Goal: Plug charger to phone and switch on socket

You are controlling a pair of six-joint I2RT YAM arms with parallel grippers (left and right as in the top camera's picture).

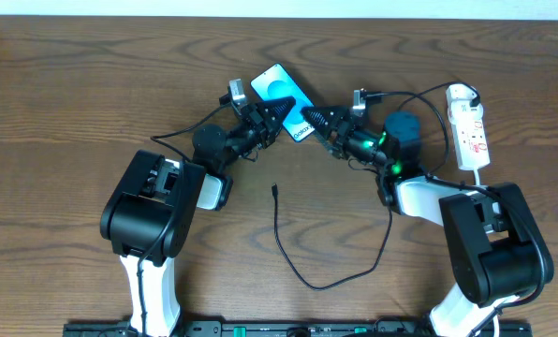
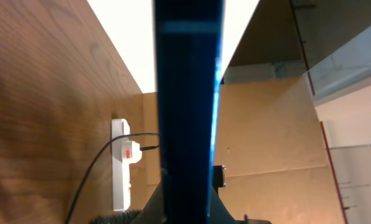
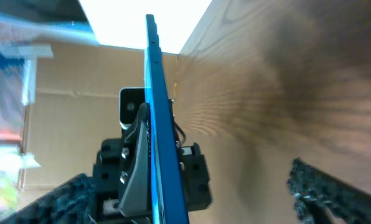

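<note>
The phone is slanted and its white-text end (image 1: 302,129) is at my right gripper, so next my left gripper turns the phone straight before the charger's free plug (image 1: 274,190) goes in.
The phone (image 1: 281,92) shows its blue-and-cyan screen at the back middle of the table. My left gripper (image 1: 271,112) is shut on its near left edge. The left wrist view shows the phone edge-on (image 2: 185,93) running up from between the left gripper's fingers (image 2: 185,213). My right gripper (image 1: 318,120) is open at the phone's end with dark text. In the right wrist view its fingers (image 3: 185,186) stand wide apart either side of the phone's edge (image 3: 155,112). The charger cable (image 1: 298,270) loops over the table, and its free plug (image 1: 274,190) lies loose. The socket (image 1: 470,126) lies far right.
The white socket with a red switch (image 2: 128,153) also shows in the left wrist view, with a black cable plugged into it. Its white cord (image 1: 480,173) runs toward the right arm. Both arm bases stand at the table's front edge.
</note>
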